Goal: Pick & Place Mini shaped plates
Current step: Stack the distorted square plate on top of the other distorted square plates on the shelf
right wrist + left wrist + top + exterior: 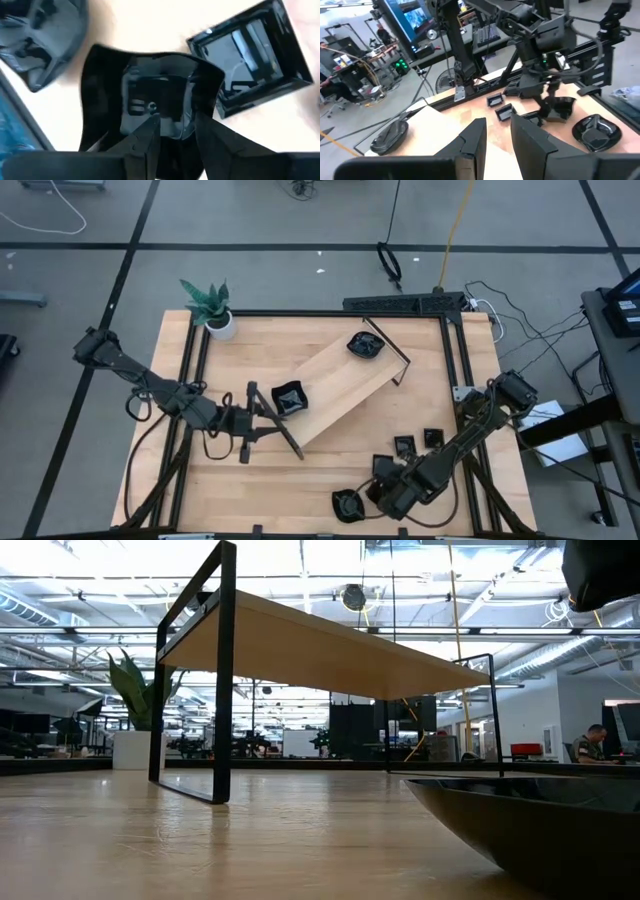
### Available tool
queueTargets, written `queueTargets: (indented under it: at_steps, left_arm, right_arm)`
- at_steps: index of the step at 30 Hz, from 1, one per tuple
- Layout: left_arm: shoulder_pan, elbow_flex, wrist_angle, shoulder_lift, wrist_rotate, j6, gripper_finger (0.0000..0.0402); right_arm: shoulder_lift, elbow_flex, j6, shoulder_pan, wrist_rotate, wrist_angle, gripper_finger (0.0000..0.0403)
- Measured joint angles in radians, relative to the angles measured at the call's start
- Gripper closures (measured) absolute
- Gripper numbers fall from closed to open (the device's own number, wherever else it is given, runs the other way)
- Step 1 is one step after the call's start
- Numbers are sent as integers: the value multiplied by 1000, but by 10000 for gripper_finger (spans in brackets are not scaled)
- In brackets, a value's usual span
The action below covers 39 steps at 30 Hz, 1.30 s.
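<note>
The wavy-edged plate's hollow (pixel 154 95) is under my right gripper's open fingers, so next I move back and pinch the rim of the wavy-edged plate on the side nearest my right arm's base before I lift.
The pale wooden tray (pixel 340 385) stands on its black end rails, slanting across the table's middle. Two glossy black mini plates lie on it, one at the far end (pixel 365 345) and one at the near-left end (pixel 290 398). More plates lie near the right front: three small square ones (pixel 404 446) (pixel 432 437) and a rounded one (pixel 348 505). My left gripper (pixel 247 422) (pixel 497 142) is mostly shut above the tray's near-left rail, with nothing between its fingers. My right gripper (pixel 388 483) (pixel 177 122) is down on a wavy-edged plate (pixel 150 85). My right gripper comes from above, slanting down, onto the wavy-edged plate's near rim (pixel 175 132), with its fingertips (pixel 152 125) over the plate's hollow. The fingers themselves cover the place of contact. In the right wrist view the plate (pixel 559 107) sits just below the fingers; whether it is lifted clear, I cannot tell.
A potted plant (pixel 213 310) stands at the table's far-left corner. A black frame runs along the table's edges (pixel 455 360). The rounded plate fills the low view's near right (pixel 530 830). A square plate (pixel 250 60) and another plate (pixel 35 40) lie close beside the wavy-edged one.
</note>
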State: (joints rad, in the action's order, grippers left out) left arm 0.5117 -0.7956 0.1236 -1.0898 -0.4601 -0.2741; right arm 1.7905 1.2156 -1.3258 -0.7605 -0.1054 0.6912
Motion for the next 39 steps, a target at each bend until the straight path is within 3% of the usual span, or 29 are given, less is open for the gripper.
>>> queueTargets:
  at_steps: [8,15,22,39]
  left_arm:
    - [0,0,-2,0,17,47,309]
    - [0,0,-10,0,17,59,309]
    - [0,0,-59,-1,18,94,309]
    - [0,0,-71,-1,18,96,309]
  right_arm:
    - [-46,0,30,1,28,9,294]
    - [-129,0,47,-13,-55,59,294]
    - [-102,-25,118,-14,-50,38,294]
    - [-97,-122,92,-14,-33,-65,294]
